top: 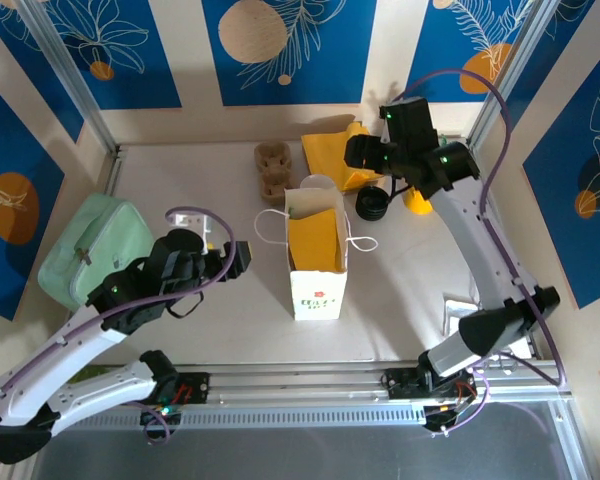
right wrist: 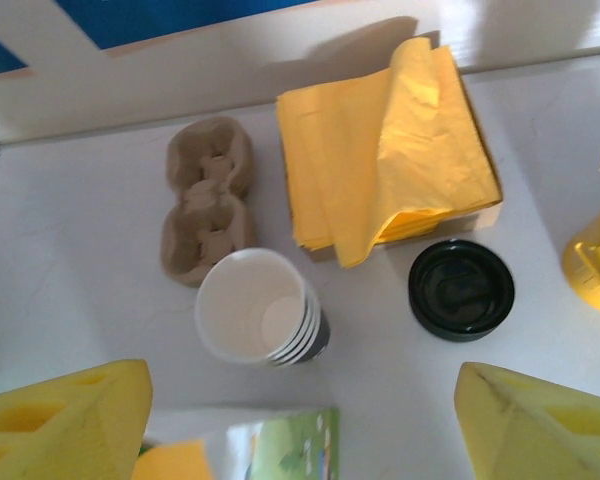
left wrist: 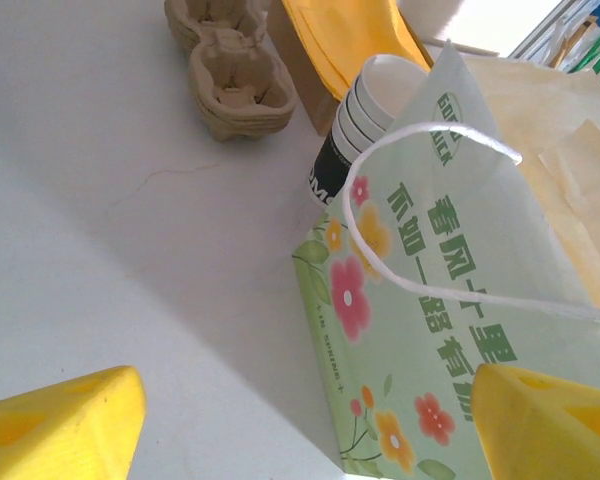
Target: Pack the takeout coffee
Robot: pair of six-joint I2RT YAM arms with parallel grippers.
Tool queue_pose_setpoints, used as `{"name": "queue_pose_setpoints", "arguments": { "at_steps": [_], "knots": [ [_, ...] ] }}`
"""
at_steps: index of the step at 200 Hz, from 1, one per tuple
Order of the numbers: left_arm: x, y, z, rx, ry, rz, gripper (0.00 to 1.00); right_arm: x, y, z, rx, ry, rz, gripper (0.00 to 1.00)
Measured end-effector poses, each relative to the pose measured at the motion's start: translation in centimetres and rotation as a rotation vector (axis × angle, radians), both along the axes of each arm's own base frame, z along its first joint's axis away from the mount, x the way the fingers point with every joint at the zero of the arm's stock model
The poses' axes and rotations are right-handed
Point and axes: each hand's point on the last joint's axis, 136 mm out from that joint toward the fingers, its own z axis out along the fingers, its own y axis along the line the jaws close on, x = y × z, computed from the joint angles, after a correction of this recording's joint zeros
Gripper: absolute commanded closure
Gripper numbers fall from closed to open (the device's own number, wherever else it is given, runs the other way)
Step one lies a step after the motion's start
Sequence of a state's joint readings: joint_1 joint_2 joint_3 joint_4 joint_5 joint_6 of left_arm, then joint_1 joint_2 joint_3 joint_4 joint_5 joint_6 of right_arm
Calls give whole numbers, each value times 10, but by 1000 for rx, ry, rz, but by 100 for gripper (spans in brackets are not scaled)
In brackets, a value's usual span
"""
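The top yellow napkin's raised fold (right wrist: pixel 408 110) sticks up above the other napkins, so the robot's right gripper should keep moving toward it until its fingers straddle that fold (right wrist: pixel 382 185), then close.
The takeout coffee is hidden from every view. The green flowered paper bag (top: pixel 317 250) stands open in the middle of the table, with yellow paper showing inside. My left gripper (top: pixel 240 257) hovers well above the table to the bag's left, open, its yellow fingertips (left wrist: pixel 60 425) wide apart and the bag's side (left wrist: pixel 450 330) in front of them. My right gripper (top: pixel 358 168) hangs above the table behind the bag, open and holding nothing. Its fingertips (right wrist: pixel 65 420) are wide apart, with white cups and black lids ahead of them (right wrist: pixel 280 445).
Behind the bag are a stack of lidless white cups (right wrist: pixel 255 305), a pile of black lids (right wrist: pixel 461 290), yellow napkins (right wrist: pixel 380 140) and a brown cup carrier (right wrist: pixel 208 200). A yellow object (right wrist: pixel 595 260) stands right of the lids. A pale green pouch (top: pixel 90 250) lies at the far left.
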State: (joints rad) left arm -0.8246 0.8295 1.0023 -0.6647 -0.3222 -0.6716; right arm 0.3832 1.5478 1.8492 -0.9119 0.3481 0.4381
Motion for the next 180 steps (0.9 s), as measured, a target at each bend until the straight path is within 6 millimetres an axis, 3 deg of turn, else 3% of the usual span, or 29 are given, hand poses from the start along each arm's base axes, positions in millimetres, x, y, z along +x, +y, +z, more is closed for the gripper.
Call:
{"name": "queue_pose_setpoints", "arguments": {
  "at_steps": [27, 79, 137, 180],
  "knots": [
    [4, -5, 6, 1, -19, -10, 17, 31, -8, -18, -32, 27, -45, 19],
    [10, -13, 20, 11, -76, -47, 16, 89, -14, -72, -67, 127, -91, 20],
    [12, -11, 25, 35, -113, -52, 16, 116, -9, -133, -93, 237, -109, 20],
    [14, -8, 25, 50, -121, -38, 16, 135, -6, -156, -100, 260, -119, 21]
  ]
}}
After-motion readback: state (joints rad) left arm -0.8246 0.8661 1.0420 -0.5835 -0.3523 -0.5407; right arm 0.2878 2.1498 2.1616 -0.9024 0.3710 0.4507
